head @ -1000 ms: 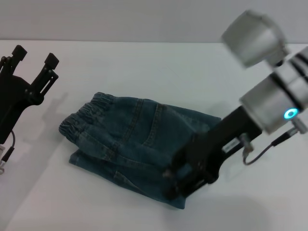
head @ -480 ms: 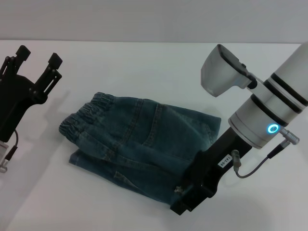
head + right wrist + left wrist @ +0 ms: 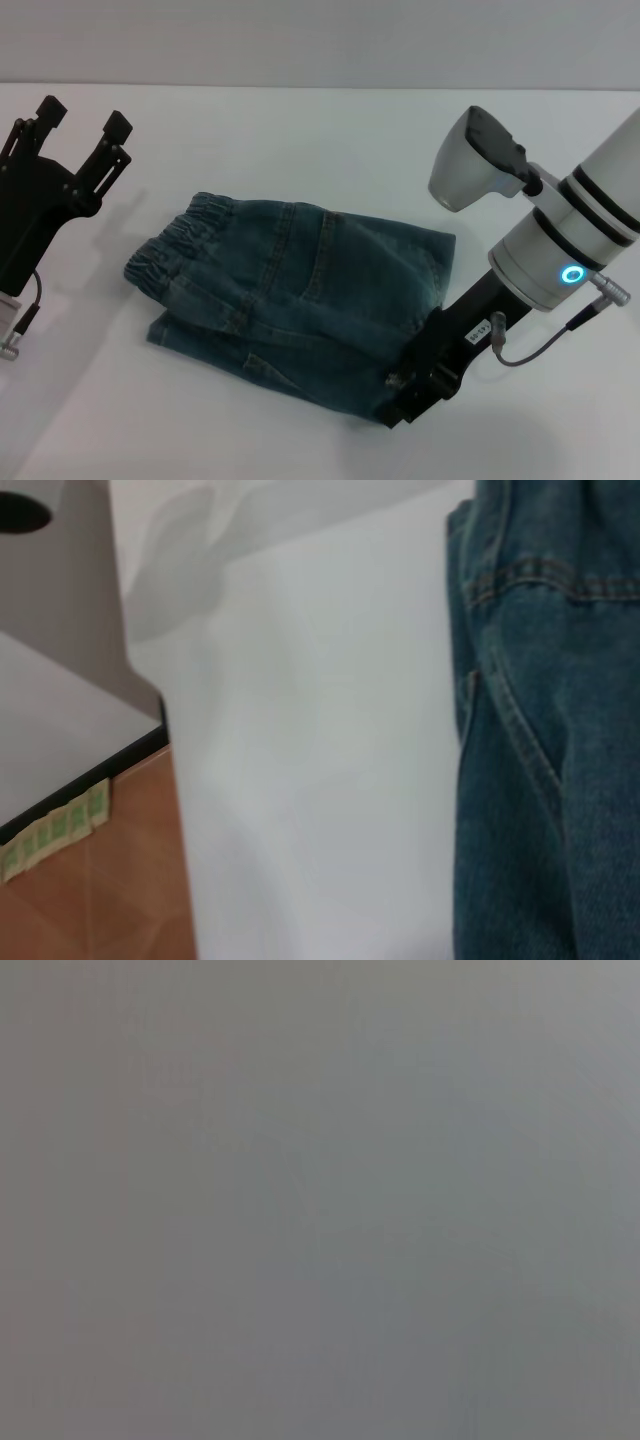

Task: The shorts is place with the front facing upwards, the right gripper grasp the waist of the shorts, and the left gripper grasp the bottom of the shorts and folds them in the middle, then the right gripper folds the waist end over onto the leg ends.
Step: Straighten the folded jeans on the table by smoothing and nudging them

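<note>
The near edge of the folded shorts (image 3: 262, 376) runs at a slant toward me at the end away from the waistband, so next my right gripper turns their near corner (image 3: 374, 408) back until the shorts are straight.
The blue-green denim shorts (image 3: 300, 290) lie folded lengthwise on the white table (image 3: 300, 140). Their gathered waist (image 3: 185, 230) points to the far left. The leg ends (image 3: 440, 275) lie at the right. My right gripper (image 3: 398, 408), a black piece with a white label under a silver wrist with a cyan ring light, rests at the shorts' near right corner. Its fingers are hidden against the cloth. My left gripper (image 3: 80, 115) is open and raised at the far left, apart from the shorts. The right wrist view shows the shorts (image 3: 550, 730) with their stitched seams on the table.
In the right wrist view, the table's edge (image 3: 90, 775) with orange floor (image 3: 90, 900) beyond it lies close by, and a grey box (image 3: 60, 580) stands near it. The left wrist view is plain grey.
My right arm has moved down, and its gripper has come down at the near right corner. The shorts stay folded. The left gripper has barely moved.
</note>
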{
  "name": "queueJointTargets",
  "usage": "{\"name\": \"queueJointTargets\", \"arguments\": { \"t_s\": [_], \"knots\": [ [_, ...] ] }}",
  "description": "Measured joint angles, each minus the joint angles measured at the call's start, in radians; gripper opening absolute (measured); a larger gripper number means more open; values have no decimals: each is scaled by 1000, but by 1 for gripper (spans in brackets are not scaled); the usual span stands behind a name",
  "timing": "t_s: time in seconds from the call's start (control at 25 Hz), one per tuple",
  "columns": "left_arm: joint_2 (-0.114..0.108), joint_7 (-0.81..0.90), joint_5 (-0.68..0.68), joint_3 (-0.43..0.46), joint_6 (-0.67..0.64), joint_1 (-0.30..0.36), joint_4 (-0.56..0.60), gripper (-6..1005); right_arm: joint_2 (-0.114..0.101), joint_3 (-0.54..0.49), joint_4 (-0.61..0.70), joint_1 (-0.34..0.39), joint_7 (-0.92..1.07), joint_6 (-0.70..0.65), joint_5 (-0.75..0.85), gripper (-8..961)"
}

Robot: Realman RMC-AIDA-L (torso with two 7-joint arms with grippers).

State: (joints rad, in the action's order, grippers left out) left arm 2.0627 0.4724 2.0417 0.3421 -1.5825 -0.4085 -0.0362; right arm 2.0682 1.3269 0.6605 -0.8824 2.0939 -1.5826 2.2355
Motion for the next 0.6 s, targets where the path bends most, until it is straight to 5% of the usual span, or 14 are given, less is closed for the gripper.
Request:
{"name": "queueJointTargets", "arguments": {
  "t_s": [0.6],
  "knots": [
    [-3, 0, 0, 0, 9, -2, 1, 827, -22, -140, 88, 72, -9, 118, 62, 524]
  ]
}}
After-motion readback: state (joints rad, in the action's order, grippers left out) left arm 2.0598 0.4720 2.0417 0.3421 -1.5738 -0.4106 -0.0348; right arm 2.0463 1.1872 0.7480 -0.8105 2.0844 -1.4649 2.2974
